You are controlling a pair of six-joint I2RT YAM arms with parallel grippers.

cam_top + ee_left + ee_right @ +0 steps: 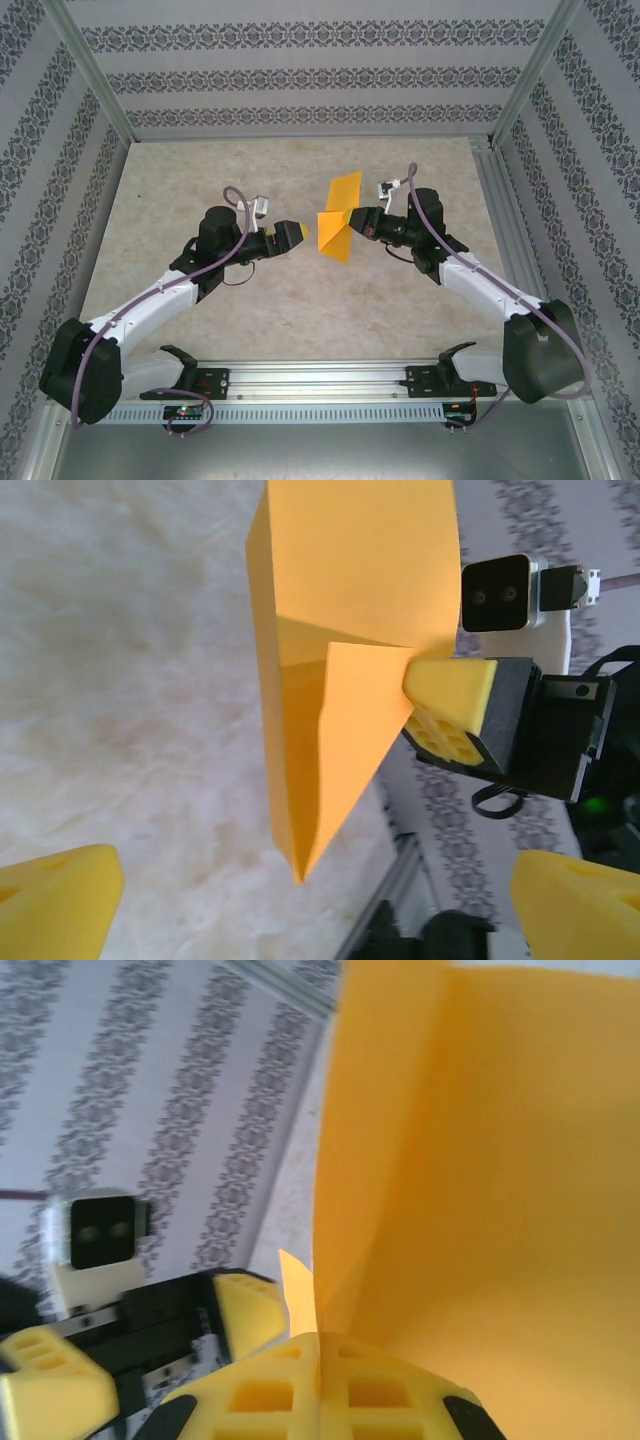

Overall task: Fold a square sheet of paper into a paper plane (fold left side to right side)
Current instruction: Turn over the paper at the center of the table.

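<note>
I expect the orange-yellow sheet of paper [365, 565] to stay folded and stiff when my left gripper carries it, because a long straight crease [280, 645] runs down to the point.
The orange-yellow sheet of paper [336, 236] is folded into a creased, pointed wedge and hangs above the table at mid-field. My right gripper [354, 220] is shut on its right edge. In the right wrist view the paper [480, 1160] rises from the seam between the closed yellow pads [322, 1380]. From the left wrist the paper [350, 600] shows its point aimed down, pinched by the right gripper [452, 702]. My left gripper [293, 232] sits just left of the paper, open and holding nothing. Its fingertips [60, 895] stand wide apart, level with the paper.
The beige marbled table [220, 160] is boxed in by patterned walls [300, 80] and aluminium posts [95, 75]. A metal rail [320, 375] runs along the near edge between the arm bases. The left gripper's fingers [245, 1310] show close beside the right pads.
</note>
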